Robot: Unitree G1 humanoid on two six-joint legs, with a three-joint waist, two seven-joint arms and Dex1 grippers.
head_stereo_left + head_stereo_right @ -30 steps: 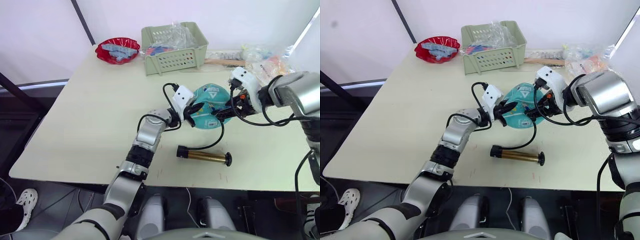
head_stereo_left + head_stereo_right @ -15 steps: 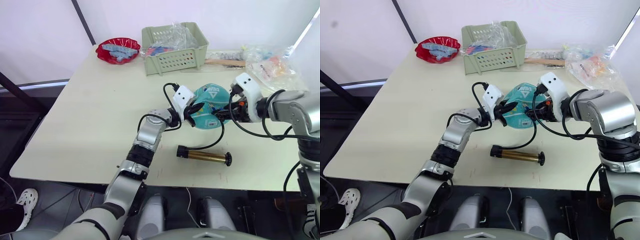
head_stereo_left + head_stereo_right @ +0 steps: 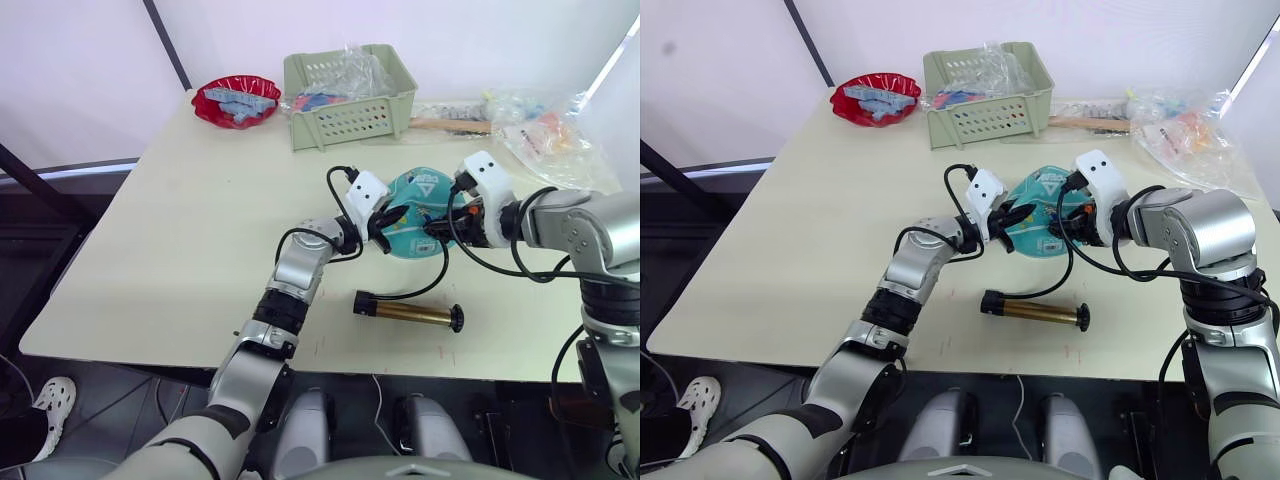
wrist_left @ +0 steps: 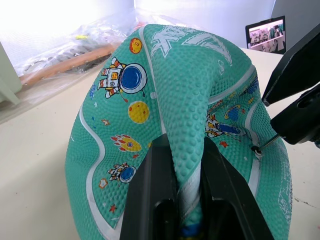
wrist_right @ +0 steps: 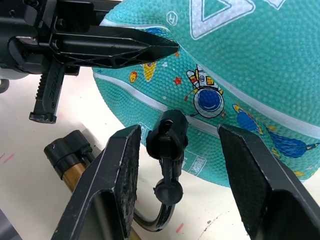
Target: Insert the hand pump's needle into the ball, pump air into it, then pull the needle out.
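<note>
The loose hand pump [image 3: 410,312] will turn a little when I push the fitting, because the black hose [image 3: 425,289] keeps a springy arc between the fitting and the pump.
The teal ball [image 3: 422,205] lies half-flat on the table, past its middle. My left gripper [image 4: 184,145] is shut on a raised fold of the ball, on its left side. At the ball's right side, my right gripper [image 5: 179,131] is open, its fingers [image 5: 120,190] on both sides of the needle's black fitting [image 5: 171,136] without touching it. The thin needle [image 4: 265,143] meets the ball at a small valve hole. From the fitting a black hose [image 3: 438,272] curves down to the bronze hand pump [image 3: 405,312], which lies flat on the table nearer to me.
A green basket [image 3: 348,95] with plastic packs stands at the back. Left of it sits a red bowl [image 3: 236,100]. Clear bags [image 3: 540,125] and a wooden stick [image 3: 450,124] lie at the back right. The table's front edge [image 3: 330,365] runs just below the pump.
My right forearm has dropped lower and turned, while its gripper stayed at the ball's right side. The left gripper, the ball and the pump have not moved.
</note>
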